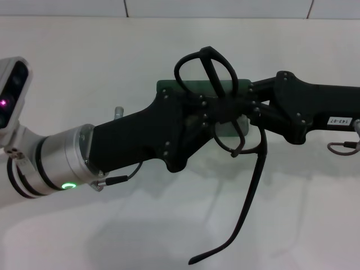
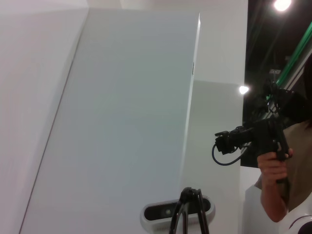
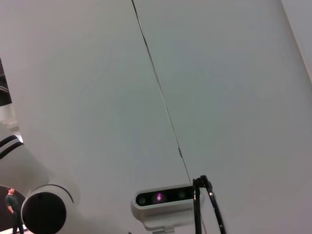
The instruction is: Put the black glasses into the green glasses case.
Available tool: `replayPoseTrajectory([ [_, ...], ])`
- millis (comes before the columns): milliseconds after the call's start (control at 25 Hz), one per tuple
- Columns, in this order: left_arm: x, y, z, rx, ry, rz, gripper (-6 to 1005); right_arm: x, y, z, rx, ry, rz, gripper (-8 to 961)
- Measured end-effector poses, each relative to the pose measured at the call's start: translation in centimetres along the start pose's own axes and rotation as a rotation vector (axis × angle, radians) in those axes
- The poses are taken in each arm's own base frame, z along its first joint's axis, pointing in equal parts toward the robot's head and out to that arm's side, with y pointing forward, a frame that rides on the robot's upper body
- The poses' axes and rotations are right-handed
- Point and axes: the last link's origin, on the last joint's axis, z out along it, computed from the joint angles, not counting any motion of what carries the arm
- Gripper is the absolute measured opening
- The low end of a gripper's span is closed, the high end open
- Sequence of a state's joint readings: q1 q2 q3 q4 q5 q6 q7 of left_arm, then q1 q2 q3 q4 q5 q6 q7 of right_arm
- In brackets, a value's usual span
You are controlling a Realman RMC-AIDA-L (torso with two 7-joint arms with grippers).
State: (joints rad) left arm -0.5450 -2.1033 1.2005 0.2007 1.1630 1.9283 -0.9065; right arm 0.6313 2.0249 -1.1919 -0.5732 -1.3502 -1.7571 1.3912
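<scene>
The long temple arm point(image 1: 253, 188) hangs open past the green glasses case, so my right gripper should lift the black glasses point(image 1: 209, 63) so that my left gripper can fold that arm.
The black glasses point(image 1: 205, 52) hang in the air at the middle of the head view, one lens on the far side of the grippers and the other on the near side, one long temple arm point(image 1: 252, 188) dangling down toward me. My left gripper point(image 1: 211, 109) comes in from the left and is shut on the frame. My right gripper point(image 1: 250, 107) meets it from the right, shut on the frame by the bridge. Behind and under both lies the green glasses case point(image 1: 167, 86), mostly hidden by the grippers. Thin black glasses parts point(image 2: 191, 207) point(image 3: 204, 202) show in both wrist views.
A white table point(image 1: 112, 56) lies beneath, with a tiled wall behind it. Both wrist views look across at the other arm's wrist camera point(image 2: 161, 212) point(image 3: 163, 200). A person with a camera rig point(image 2: 273, 165) stands off to the side.
</scene>
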Motion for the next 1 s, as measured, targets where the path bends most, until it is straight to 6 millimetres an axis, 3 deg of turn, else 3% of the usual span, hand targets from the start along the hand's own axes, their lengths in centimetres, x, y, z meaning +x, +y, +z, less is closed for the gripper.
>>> replayPoseTrajectory([
  [360,0.1,0.2,-0.1,-0.011,0.010,0.006,28,0.1,-0.3,-0.6,0.041,-0.016,-0.013,74],
  [520,0.6,0.6,-0.4,-0.033,0.036,0.016,29,-0.3,-0.3,-2.2,0.091,-0.064,-0.028,74],
  [800,0.8,0.9,-0.8,-0.033,0.046,0.040,29,-4.6,1.6,-5.5,0.024,-0.312,-0.136,76],
  [1000,0.4,1.4,-0.1,-0.109,0.010,0.022,29,-6.7,1.9,-6.0,0.017,-0.477,-0.209,77],
])
